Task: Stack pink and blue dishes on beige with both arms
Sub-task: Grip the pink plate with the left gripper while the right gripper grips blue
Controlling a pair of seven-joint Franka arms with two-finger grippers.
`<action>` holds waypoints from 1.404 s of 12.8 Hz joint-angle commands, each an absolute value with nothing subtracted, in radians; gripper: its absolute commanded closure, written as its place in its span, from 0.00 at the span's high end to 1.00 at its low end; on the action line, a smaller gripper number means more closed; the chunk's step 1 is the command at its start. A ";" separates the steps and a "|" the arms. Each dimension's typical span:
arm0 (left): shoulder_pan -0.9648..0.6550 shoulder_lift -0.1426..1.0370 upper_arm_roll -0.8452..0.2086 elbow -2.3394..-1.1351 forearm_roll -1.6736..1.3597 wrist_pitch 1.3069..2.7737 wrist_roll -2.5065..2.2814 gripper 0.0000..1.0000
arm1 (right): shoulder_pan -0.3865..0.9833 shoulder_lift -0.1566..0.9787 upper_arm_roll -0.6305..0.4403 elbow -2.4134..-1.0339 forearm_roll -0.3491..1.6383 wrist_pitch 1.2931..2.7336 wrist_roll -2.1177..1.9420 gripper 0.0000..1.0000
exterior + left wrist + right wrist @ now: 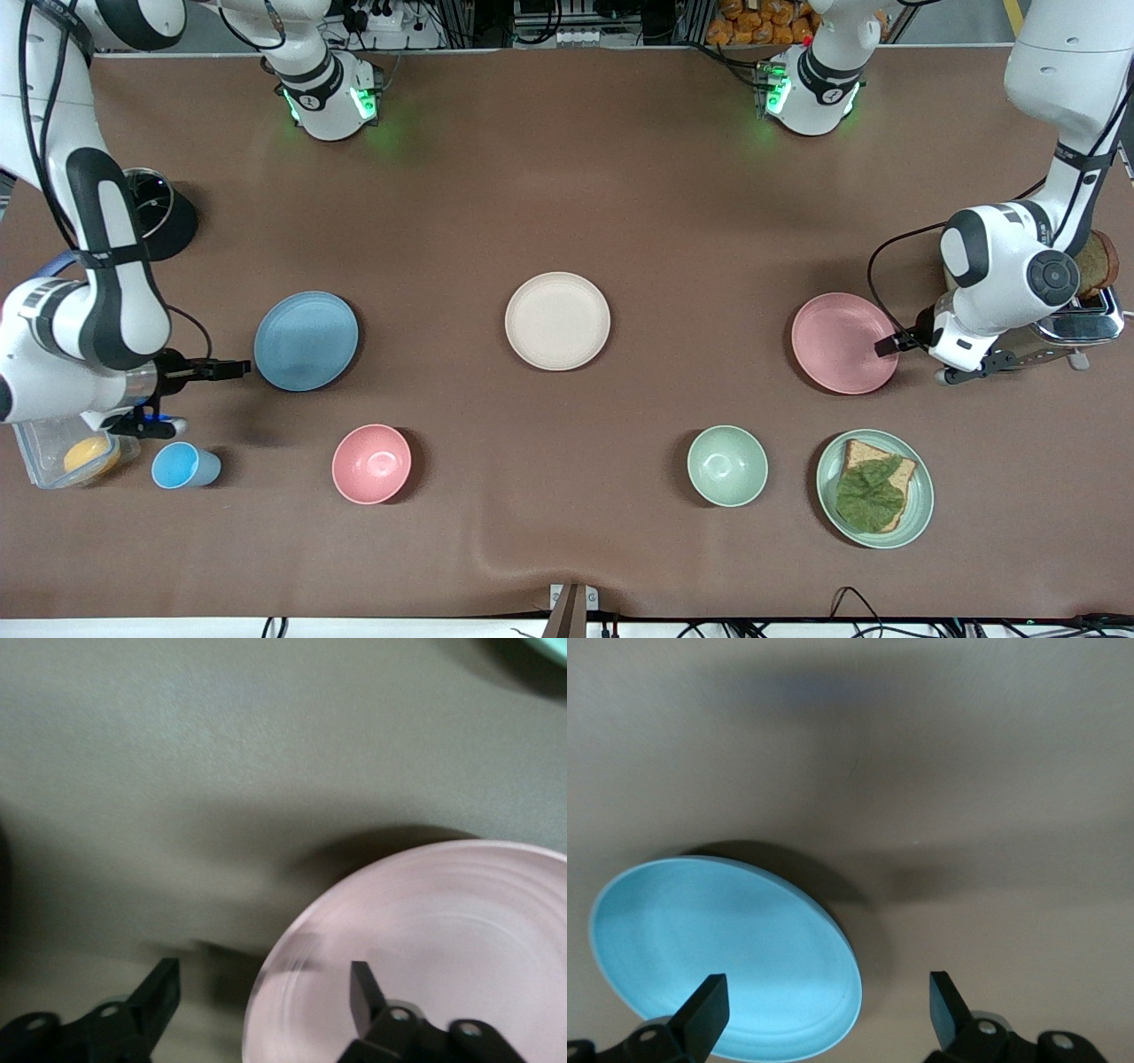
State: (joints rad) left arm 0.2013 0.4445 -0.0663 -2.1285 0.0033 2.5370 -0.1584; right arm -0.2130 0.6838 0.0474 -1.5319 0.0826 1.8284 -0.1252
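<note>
The blue plate (306, 340) looks just as wide as the pink plate (844, 342), so the blue plate will cover almost all of the pink one when I stack it.
The light blue plate (306, 341) lies toward the right arm's end of the table. My right gripper (237, 365) is low at its rim, open. In the right wrist view the blue plate (718, 948) has its edge between the spread fingers of my right gripper (826, 1005). The pale pink plate (842, 343) lies toward the left arm's end. My left gripper (886, 346) is at its rim, open. In the left wrist view the pink plate (443, 939) has its rim between the fingers of my left gripper (264, 992). The beige plate (557, 320) lies bare midway between the two plates.
Nearer the camera stand a blue cup (182, 465), a pink bowl (372, 463), a green bowl (727, 465) and a green plate (921, 496) with toast and a leaf. A toaster (1076, 319) sits under the left arm. A clear container (53, 447) is by the right arm.
</note>
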 commanded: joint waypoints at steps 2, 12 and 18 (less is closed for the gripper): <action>0.203 0.462 -0.071 -2.115 -0.014 2.537 -0.164 0.67 | -0.225 0.647 0.058 -1.692 0.094 1.902 -0.132 1.00; 0.199 0.462 -0.072 -2.114 -0.014 2.537 -0.167 0.09 | -0.213 0.614 0.057 -1.825 0.084 1.928 -0.137 0.64; 0.199 0.451 -0.074 -2.112 -0.014 2.536 -0.161 0.00 | -0.218 0.624 0.058 -1.825 0.084 1.974 -0.138 0.00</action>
State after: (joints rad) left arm 0.2014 0.4477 -0.0731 -2.1167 -0.0017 2.5354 -0.1586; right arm -0.2116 0.6459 0.0516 -1.8018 0.0823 1.9602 -0.1282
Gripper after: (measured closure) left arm 0.934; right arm 0.727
